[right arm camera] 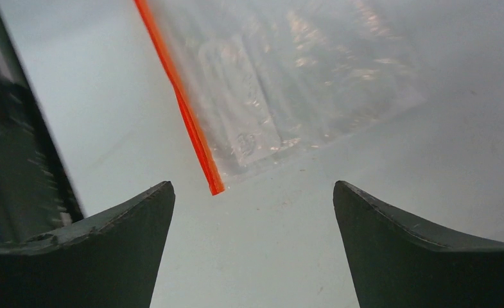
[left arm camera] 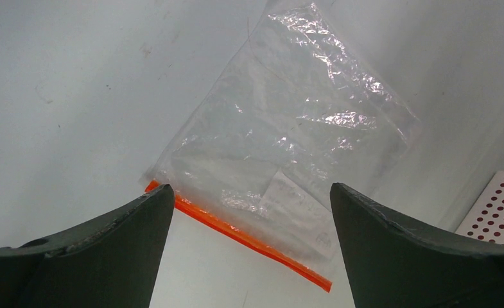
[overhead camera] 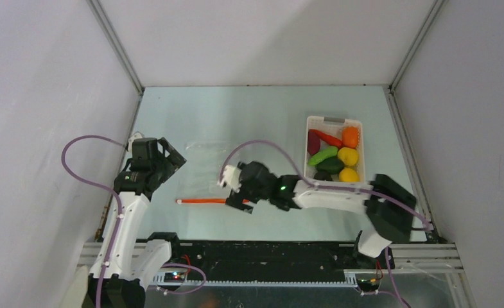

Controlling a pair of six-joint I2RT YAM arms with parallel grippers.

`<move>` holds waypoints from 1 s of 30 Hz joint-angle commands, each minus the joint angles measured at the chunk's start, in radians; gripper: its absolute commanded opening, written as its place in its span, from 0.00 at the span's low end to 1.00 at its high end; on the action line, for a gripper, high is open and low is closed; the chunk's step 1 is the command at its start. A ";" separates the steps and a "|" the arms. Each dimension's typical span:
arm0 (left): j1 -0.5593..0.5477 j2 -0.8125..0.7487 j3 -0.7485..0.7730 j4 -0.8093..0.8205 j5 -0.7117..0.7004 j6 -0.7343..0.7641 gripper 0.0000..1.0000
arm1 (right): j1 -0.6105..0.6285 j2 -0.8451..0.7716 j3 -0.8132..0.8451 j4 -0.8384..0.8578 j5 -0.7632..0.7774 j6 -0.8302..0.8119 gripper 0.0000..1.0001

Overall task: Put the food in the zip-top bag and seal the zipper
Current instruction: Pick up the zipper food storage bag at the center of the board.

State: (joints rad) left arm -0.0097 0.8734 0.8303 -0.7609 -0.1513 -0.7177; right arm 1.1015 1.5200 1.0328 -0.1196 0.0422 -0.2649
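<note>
The orange-red zipper's strips (right arm camera: 192, 122) are a little out of line near the zipper's end, so the clear zip-top bag's opening (overhead camera: 201, 201) will gape open when I raise the zipper's upper strip.
The clear zip-top bag (overhead camera: 205, 168) lies flat and empty on the table. Its orange-red zipper (overhead camera: 204, 201) runs along the near edge. The food sits in the white basket (overhead camera: 334, 120): two yellow lemons (overhead camera: 348, 156), an orange (overhead camera: 350, 136), a red chili (overhead camera: 327, 137), a green piece (overhead camera: 323, 156), a dark-green piece (overhead camera: 323, 174) and a purple piece (overhead camera: 313, 142). My left gripper (overhead camera: 171, 160) is open and empty, above the bag's left side; its wrist view shows the bag (left arm camera: 287, 128) and zipper (left arm camera: 236, 234). My right gripper (overhead camera: 232, 190) is open and empty, just off the zipper's right end (right arm camera: 214, 187).
White walls enclose the table on three sides. The basket's perforated corner shows in the left wrist view (left arm camera: 499, 205). A black rail (overhead camera: 262, 256) runs along the near edge by the arm bases.
</note>
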 commanded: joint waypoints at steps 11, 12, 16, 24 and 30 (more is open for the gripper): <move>0.007 -0.048 -0.020 0.016 0.023 -0.005 0.98 | 0.078 0.423 0.235 0.150 0.145 -0.225 0.88; 0.007 -0.047 -0.020 0.016 0.021 -0.005 0.98 | 0.073 0.434 0.240 0.149 0.128 -0.221 0.87; 0.007 -0.046 -0.021 0.016 0.018 -0.005 0.98 | 0.059 0.458 0.255 0.128 0.086 -0.203 0.78; 0.007 -0.045 -0.018 0.010 0.009 -0.005 0.98 | 0.023 0.510 0.306 0.052 -0.023 -0.139 0.60; 0.007 -0.048 -0.017 0.010 0.016 -0.005 0.98 | -0.007 0.522 0.337 0.026 -0.108 -0.037 0.17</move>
State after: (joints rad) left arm -0.0097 0.8383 0.8059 -0.7586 -0.1455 -0.7177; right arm 1.1141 2.0342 1.3254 -0.0719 0.0132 -0.3931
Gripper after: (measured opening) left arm 0.985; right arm 0.343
